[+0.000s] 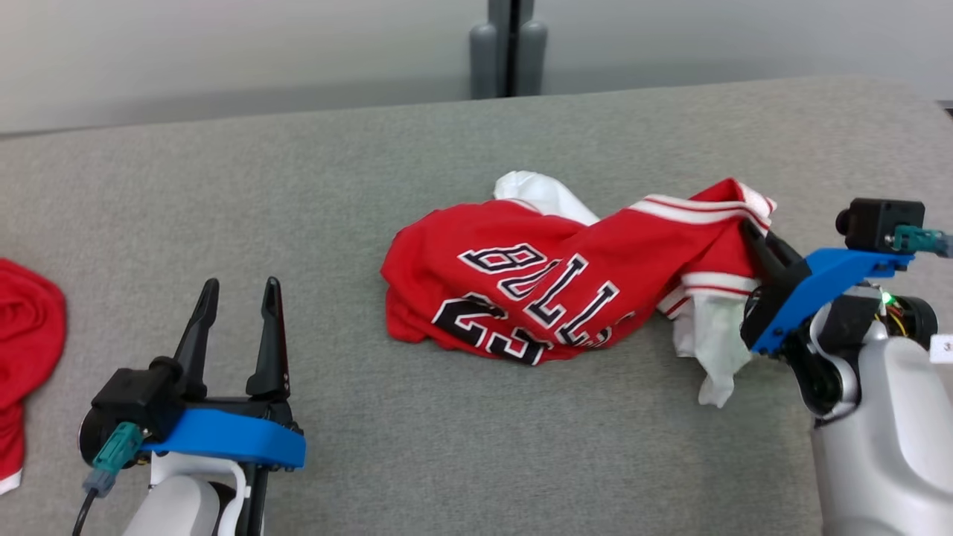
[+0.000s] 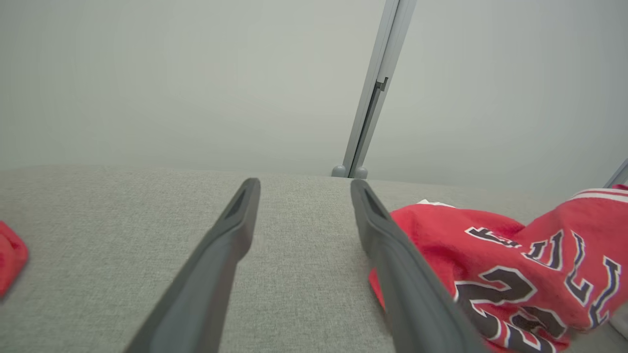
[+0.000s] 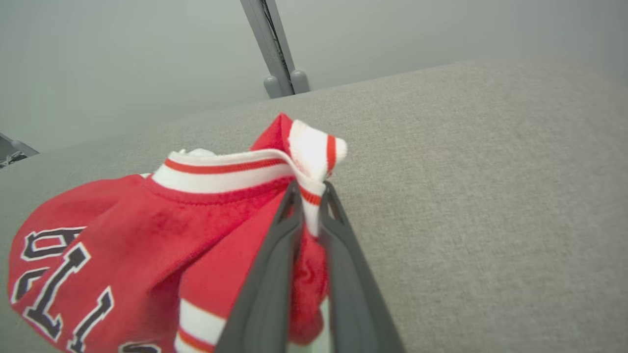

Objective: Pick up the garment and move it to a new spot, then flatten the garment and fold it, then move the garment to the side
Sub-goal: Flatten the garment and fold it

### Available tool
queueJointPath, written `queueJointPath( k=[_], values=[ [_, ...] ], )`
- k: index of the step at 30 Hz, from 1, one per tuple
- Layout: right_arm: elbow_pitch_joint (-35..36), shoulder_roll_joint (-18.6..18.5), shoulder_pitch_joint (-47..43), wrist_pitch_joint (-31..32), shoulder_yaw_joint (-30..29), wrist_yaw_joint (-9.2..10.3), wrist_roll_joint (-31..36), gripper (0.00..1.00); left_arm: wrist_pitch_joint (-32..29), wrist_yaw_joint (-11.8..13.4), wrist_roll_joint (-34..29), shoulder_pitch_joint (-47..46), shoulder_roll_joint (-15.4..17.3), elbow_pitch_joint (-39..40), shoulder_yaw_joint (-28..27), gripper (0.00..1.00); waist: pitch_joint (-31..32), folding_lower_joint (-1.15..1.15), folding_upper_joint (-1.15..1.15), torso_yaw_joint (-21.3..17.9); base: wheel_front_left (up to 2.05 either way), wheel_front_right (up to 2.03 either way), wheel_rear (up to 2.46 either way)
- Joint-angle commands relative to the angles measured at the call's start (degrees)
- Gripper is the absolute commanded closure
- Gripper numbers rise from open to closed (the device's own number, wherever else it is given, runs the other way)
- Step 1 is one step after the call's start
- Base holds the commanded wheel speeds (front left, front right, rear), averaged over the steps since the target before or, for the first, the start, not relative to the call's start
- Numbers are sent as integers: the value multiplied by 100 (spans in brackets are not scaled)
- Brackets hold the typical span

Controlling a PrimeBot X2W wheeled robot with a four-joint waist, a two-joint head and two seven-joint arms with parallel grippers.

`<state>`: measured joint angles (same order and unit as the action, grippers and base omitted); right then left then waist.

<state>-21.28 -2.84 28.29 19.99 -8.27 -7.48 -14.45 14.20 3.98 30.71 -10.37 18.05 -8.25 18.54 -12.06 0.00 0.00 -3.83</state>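
Observation:
The jersey's rounded end (image 1: 400,257) is bunched up and its hem is out of sight, so I expect the tucked fabric (image 1: 412,320) to spread out when I pull on that end.
The garment (image 1: 551,286) is a red jersey with black-and-white lettering and white lining, crumpled in the middle of the grey table (image 1: 447,149). My right gripper (image 1: 753,232) is shut on its red-and-white striped edge at the right end, lifting that edge a little. In the right wrist view the striped trim (image 3: 309,162) is pinched between the fingertips of the right gripper (image 3: 310,190). My left gripper (image 1: 240,289) stands open at the lower left, well apart from the jersey, with nothing between its fingers. In the left wrist view the left gripper (image 2: 301,189) has the garment (image 2: 510,264) to its right.
A second red cloth (image 1: 26,350) lies at the table's left edge, also seen as the red cloth (image 2: 10,257) in the left wrist view. A grey post (image 1: 510,48) stands behind the table's far edge against a pale wall.

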Motion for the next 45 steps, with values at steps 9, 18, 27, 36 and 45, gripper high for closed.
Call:
queueJointPath(
  k=[9, 18, 27, 36, 45],
  values=[
    [-2003, -10, 1100, -1290, -422, -3, 758, 0, -24, -80, -98, -324, -3, -77, 137, 0, -341, 0, 0, 455, 0, 0, 0],
    [-1835, -47, 800, -2473, -112, -3, 1424, 0, 7, -43, -9, -95, 33, -228, 91, 0, 55, 0, 0, 317, 0, 0, 0],
    [-227, -19, -640, -2662, 293, -3, 1312, 0, 52, 18, 82, 269, 1, -302, -12, 0, 506, 0, 0, 75, 0, 0, 0],
    [1298, -9, -2148, -1992, 348, -3, 581, 0, 81, 54, 123, 628, -52, -271, -73, 0, 762, 0, 0, -8, 0, 0, 0],
    [1863, -8, -2390, -1742, 366, -3, 433, 0, 44, 38, 77, 589, -52, -199, 4, 0, 684, 0, 0, 14, 0, 0, 0]
  ],
)
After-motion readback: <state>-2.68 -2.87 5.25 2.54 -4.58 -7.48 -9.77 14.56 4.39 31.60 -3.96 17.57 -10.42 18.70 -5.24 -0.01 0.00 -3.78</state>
